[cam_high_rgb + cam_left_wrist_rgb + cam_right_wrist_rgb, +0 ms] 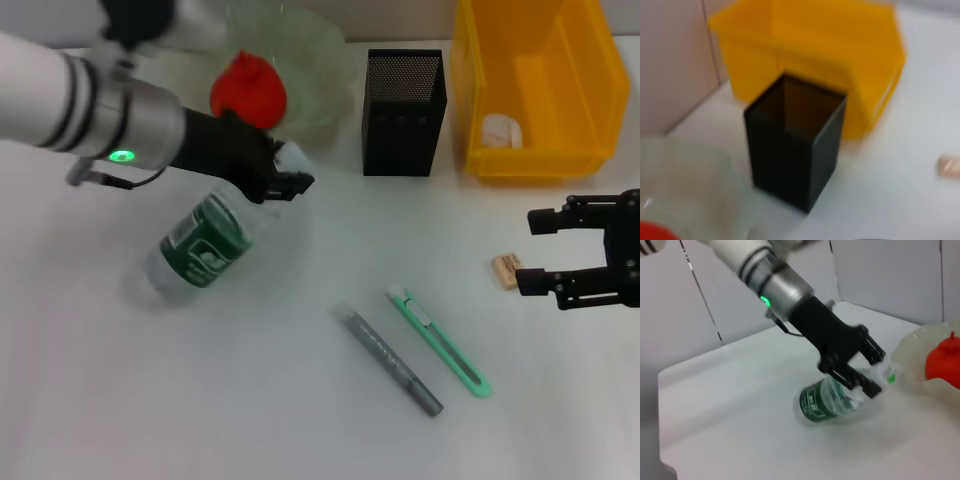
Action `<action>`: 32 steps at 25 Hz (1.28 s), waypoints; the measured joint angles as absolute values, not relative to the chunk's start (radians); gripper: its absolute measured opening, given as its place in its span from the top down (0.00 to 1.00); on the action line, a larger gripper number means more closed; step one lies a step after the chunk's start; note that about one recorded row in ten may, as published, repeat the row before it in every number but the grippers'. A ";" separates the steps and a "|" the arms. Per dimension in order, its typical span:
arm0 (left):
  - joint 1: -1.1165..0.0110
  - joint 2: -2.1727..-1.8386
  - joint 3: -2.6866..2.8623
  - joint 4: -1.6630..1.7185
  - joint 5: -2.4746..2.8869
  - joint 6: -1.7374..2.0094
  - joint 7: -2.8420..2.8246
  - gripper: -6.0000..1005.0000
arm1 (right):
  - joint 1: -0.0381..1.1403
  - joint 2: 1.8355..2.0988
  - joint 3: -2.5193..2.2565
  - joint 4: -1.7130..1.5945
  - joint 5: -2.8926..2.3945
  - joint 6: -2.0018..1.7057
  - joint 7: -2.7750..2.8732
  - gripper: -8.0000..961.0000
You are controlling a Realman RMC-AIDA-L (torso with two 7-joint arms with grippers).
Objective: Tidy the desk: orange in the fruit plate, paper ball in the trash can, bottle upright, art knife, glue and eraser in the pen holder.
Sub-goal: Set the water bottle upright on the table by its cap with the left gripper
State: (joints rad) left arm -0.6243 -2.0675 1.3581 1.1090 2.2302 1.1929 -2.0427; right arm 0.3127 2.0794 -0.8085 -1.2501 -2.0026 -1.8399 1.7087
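The bottle is tilted with its cap (292, 160) leaning toward the pen holder, so my left gripper should swing its neck back over the bottle's base (170, 279) before opening.
My left gripper (286, 177) is shut on the neck of the clear bottle (205, 245) with a green label, which leans tilted with its base near the table. The right wrist view shows that same left gripper (872, 371) on the bottle (826, 401). The orange (248, 88) lies in the clear fruit plate (320, 70). A paper ball (500, 130) sits in the yellow trash can (535, 40). My right gripper (532, 252) stands open beside the eraser (507, 270). The green art knife (440, 342) and grey glue (393, 362) lie on the table in front of the black pen holder (403, 110).
The left wrist view shows the pen holder (795, 145) standing open-topped against the yellow trash can (810, 55), with the eraser (950, 165) far off and the plate's rim (685, 185) close by. A wall runs behind the table.
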 joint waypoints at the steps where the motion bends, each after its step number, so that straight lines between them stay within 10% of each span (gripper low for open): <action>1: -0.598 -2.068 1.330 1.136 2.183 1.225 -2.019 0.57 | 0.315 2.080 -0.810 -1.250 -2.002 -1.840 1.709 0.19; 13: -0.357 -2.072 1.209 1.180 1.705 1.289 -1.751 0.56 | 0.356 2.080 -0.820 -1.198 -2.001 -1.833 1.705 0.19; 32: -0.436 -2.068 1.120 0.833 1.521 1.156 -1.429 0.56 | 0.381 2.080 -0.817 -1.134 -1.990 -1.853 1.652 0.19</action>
